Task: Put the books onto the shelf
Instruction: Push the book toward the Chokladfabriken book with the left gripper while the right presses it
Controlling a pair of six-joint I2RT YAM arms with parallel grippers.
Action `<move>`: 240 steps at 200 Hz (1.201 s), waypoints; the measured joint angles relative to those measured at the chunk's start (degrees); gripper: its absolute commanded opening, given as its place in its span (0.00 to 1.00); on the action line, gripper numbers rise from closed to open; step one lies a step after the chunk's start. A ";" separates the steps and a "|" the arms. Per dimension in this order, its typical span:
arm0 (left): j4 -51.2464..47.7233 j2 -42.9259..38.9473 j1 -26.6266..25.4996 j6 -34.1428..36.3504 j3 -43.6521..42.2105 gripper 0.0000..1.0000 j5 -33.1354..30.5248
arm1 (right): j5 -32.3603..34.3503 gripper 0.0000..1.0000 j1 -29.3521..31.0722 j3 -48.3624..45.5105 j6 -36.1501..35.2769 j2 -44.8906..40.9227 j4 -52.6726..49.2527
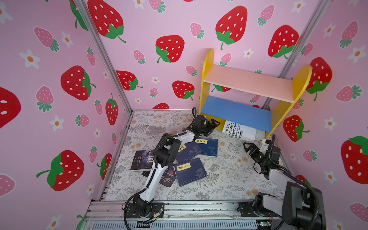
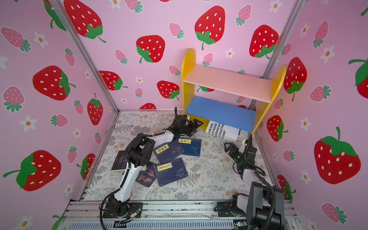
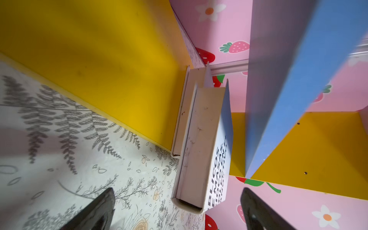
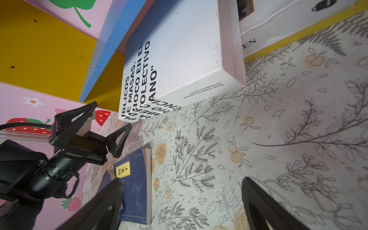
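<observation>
My left gripper needs to push the near end (image 1: pixel 225 128) of the front white book (image 1: pixel 240 133), which sticks out crooked past the shelf's edge, along the shelf while my right gripper presses its front.
The shelf (image 1: pixel 249 83) (image 2: pixel 227 83) stands at the back right. Two white books (image 1: pixel 237 131) (image 2: pixel 221 131) lie stacked flat under its blue board on the yellow bottom board. My left gripper (image 1: pixel 216 122) (image 2: pixel 199 123) (image 3: pixel 177 191) is open, and the near end of the front white book (image 3: pixel 199 139) lies ahead of its spread fingers. My right gripper (image 1: pixel 246 146) (image 2: pixel 227 145) (image 4: pixel 181 180) hangs open over bare cloth, in front of that book (image 4: pixel 179 49). Three navy books (image 1: pixel 190 171) (image 1: pixel 188 152) (image 1: pixel 207 147) and two dark books (image 1: pixel 142 160) (image 1: pixel 168 178) lie flat on the cloth.
The floral cloth (image 1: pixel 229 179) covers the floor between pink strawberry walls. The left arm (image 1: pixel 159 159) stretches over the flat books. A metal rail (image 1: pixel 189 207) runs along the front edge, and the shelf's right panel sits close to the right wall.
</observation>
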 measured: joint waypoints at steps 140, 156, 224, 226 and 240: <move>-21.73 10.88 -2.54 3.82 22.23 0.99 -7.67 | 5.22 0.74 3.13 2.78 13.68 27.28 27.89; -21.86 11.58 -3.08 3.39 23.28 0.99 -7.65 | 5.60 0.74 3.13 2.93 15.19 28.72 30.25; -16.63 16.31 -5.57 2.03 28.28 0.99 -6.99 | 8.07 0.74 3.13 4.20 18.14 31.47 34.71; -16.46 16.48 -5.64 1.99 28.65 0.99 -6.95 | 8.04 0.74 3.13 4.31 18.21 31.71 34.86; -14.45 18.45 -6.01 1.42 30.86 0.99 -6.84 | 8.22 0.73 3.13 5.03 19.06 33.68 36.48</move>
